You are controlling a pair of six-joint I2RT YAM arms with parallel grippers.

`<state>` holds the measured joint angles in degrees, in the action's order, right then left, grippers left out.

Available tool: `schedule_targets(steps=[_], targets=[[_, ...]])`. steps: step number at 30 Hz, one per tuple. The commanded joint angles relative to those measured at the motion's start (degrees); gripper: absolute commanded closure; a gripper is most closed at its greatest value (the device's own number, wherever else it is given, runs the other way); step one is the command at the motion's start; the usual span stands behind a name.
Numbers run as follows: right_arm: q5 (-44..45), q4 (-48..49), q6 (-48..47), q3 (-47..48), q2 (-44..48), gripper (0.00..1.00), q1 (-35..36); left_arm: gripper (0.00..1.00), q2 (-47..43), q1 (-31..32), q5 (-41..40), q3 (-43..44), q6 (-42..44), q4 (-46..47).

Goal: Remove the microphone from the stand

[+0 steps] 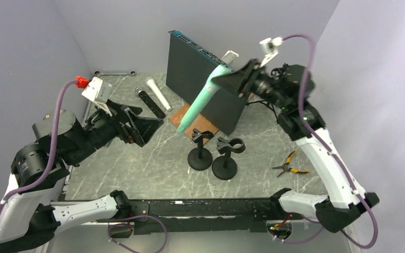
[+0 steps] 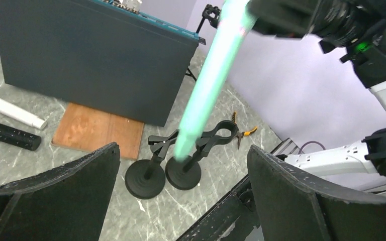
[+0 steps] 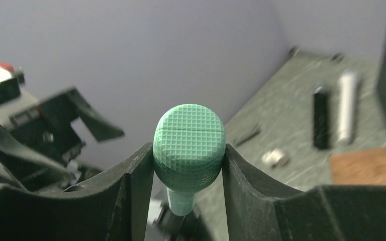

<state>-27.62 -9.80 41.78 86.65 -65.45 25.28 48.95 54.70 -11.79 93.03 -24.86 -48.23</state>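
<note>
The robot's right gripper has hold of the green microphone's mesh head (image 1: 220, 71) far from the black microphone, so the left gripper should take the green body (image 1: 199, 104) and put it down there.
My right gripper (image 1: 225, 76) is shut on the round mesh head of a green microphone (image 1: 200, 103) and holds it tilted in the air, its tail end just above the left of two black stands (image 1: 200, 153). The second stand (image 1: 225, 158) beside it has an empty ring clip. In the right wrist view the green microphone (image 3: 189, 148) sits clamped between both fingers of the gripper (image 3: 188, 168). My left gripper (image 1: 147, 129) is open and empty at the left; its wrist view shows the microphone (image 2: 206, 85) above the stands (image 2: 183, 168).
A dark box (image 1: 203, 79) stands upright at the back on a brown board (image 1: 182, 118). A white microphone (image 1: 158, 94) and a black one (image 1: 148, 100) lie at the back left. Yellow-handled pliers (image 1: 291, 163) lie at the right.
</note>
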Motion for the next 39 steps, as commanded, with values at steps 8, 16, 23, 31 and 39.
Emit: schedule_targets(steps=[8, 16, 23, 31, 39], targets=[[-1.67, 6.38, 0.72, -8.25, -3.54, 1.00, 16.20, 0.03, 4.14, -0.51, 2.06, -6.60, 2.73, -3.12], [0.63, 6.05, 0.04, -10.17, -4.35, 1.00, 19.21, 0.21, 6.02, -0.53, 8.76, -11.15, 2.01, 2.77], [0.76, 6.32, 0.15, -10.04, -5.64, 1.00, 20.46, 0.39, 7.97, -0.46, 13.05, -14.29, 1.75, 7.08], [2.52, 4.93, -1.33, -9.22, -5.87, 1.00, 21.04, 0.78, 8.46, -0.45, 10.01, -14.51, 1.88, 6.13], [8.25, -0.24, -4.82, -7.86, -5.20, 0.59, 21.20, 1.00, 7.11, -0.51, 6.23, -16.13, 1.52, 6.79]])
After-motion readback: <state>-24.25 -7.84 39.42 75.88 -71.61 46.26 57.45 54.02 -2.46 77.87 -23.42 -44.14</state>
